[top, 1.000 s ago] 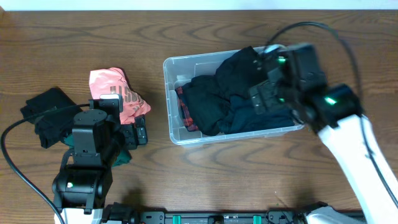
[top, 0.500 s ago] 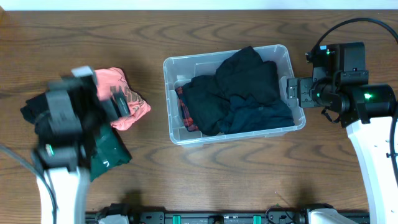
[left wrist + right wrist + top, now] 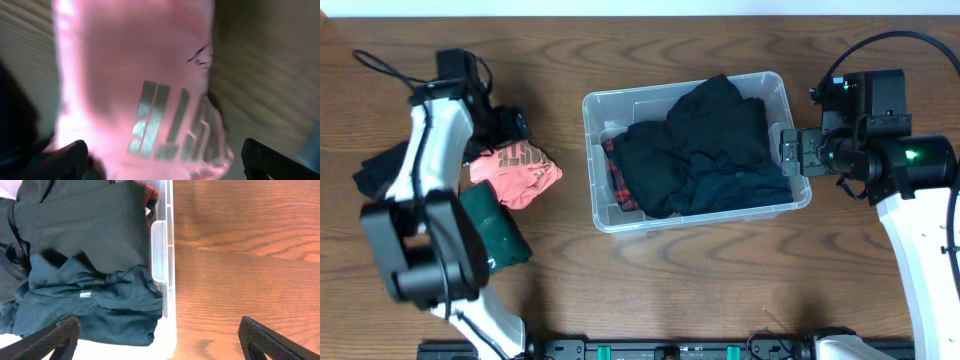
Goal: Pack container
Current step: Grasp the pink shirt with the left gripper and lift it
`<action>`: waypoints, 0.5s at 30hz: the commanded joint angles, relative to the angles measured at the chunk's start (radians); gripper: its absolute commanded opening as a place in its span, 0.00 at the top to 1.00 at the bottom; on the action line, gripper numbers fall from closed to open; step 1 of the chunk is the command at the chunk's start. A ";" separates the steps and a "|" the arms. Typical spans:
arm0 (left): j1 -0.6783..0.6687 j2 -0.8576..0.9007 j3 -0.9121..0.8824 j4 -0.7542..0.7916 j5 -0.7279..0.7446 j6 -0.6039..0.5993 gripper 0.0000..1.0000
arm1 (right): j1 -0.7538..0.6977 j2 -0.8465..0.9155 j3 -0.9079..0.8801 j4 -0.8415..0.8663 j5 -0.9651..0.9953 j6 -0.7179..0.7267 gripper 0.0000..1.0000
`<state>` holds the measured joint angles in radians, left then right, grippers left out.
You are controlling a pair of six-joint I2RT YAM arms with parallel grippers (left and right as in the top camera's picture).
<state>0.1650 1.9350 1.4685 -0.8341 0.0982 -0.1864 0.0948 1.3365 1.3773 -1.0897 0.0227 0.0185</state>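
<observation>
My left gripper should pick up the pink shirt (image 3: 518, 175), since it lies across the container from my right gripper, and lay it over the red plaid piece (image 3: 620, 180).
The clear plastic container (image 3: 597, 160) stands mid-table, filled with black and dark blue clothes (image 3: 705, 150) over a red plaid piece (image 3: 617, 180). My right gripper (image 3: 788, 155) is open and empty, hovering at the container's right rim (image 3: 159, 255); its fingertips (image 3: 160, 340) straddle that rim. My left gripper (image 3: 510, 125) is open just above the far edge of a pink shirt with grey lettering (image 3: 517, 170). That pink shirt (image 3: 145, 90) fills the left wrist view, blurred, between the open fingertips (image 3: 162, 160).
A dark green garment (image 3: 492, 238) lies in front of the pink shirt. A black garment (image 3: 378, 170) lies at the far left, partly under my left arm. Bare wood (image 3: 245, 255) lies right of the container.
My left arm moved down and toward the table's back, over the pink shirt. My right gripper left the container a second ago and now holds still at its right rim.
</observation>
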 commanded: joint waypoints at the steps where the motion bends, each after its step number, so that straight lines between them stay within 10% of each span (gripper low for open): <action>1: 0.004 0.051 0.017 -0.003 -0.001 -0.014 0.02 | -0.011 -0.001 0.000 -0.003 0.000 0.003 0.01; 5: 0.004 0.099 0.017 -0.003 -0.001 -0.014 0.07 | -0.011 -0.001 0.000 -0.007 0.000 0.003 0.01; 10: 0.004 0.098 0.017 -0.008 -0.006 -0.014 0.74 | -0.011 -0.001 0.000 -0.007 0.005 0.002 0.01; 15: 0.004 0.082 0.017 -0.030 -0.010 -0.011 0.94 | -0.011 -0.010 0.001 -0.007 0.037 0.003 0.01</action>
<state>0.1646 2.0315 1.4769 -0.8482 0.0978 -0.2012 0.0948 1.3365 1.3773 -1.0958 0.0338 0.0185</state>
